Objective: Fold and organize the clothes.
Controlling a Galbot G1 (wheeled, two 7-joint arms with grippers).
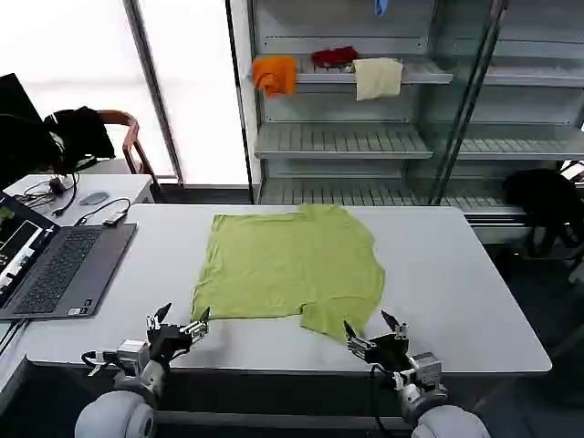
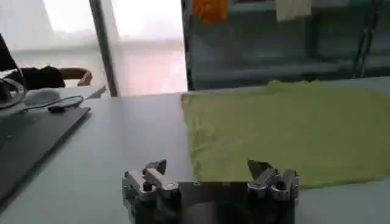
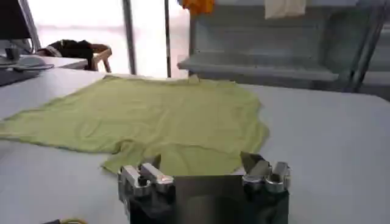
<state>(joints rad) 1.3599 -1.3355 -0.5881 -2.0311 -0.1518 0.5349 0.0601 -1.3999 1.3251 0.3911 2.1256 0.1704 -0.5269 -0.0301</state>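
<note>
The upward side (image 1: pixel 260 260) is plain everywhere, but I should expect a dark and white print from the T-shirt's bottom side (image 1: pixel 290 265) to come into view when I lift the T-shirt and fold it.
The clothes, a lime yellow-green T-shirt (image 1: pixel 287 265), lie spread flat in the middle of the white table (image 1: pixel 456 292), with one sleeve folded near the front edge (image 1: pixel 333 319). My left gripper (image 1: pixel 180 322) hovers open at the front edge, just short of the shirt's near left corner (image 2: pixel 201 173). My right gripper (image 1: pixel 374 333) is open at the front edge too, just short of that sleeve (image 3: pixel 177 159). Nothing sits between either pair of fingers. Beyond the left gripper (image 2: pixel 207 170), the shirt (image 2: pixel 286 131) covers only the right part of the table, with bare table to the left; past the right gripper (image 3: pixel 201 164) it (image 3: pixel 152 119) spreads wide.
An open laptop (image 1: pixel 55 265) with cables lies on the table's left end. Behind the table stands a metal shelf (image 1: pixel 365 137) holding orange (image 1: pixel 275 73), red (image 1: pixel 334 57) and cream (image 1: pixel 377 77) cloths. Dark garments hang on a chair at back left (image 1: pixel 78 132) and at right (image 1: pixel 547 201).
</note>
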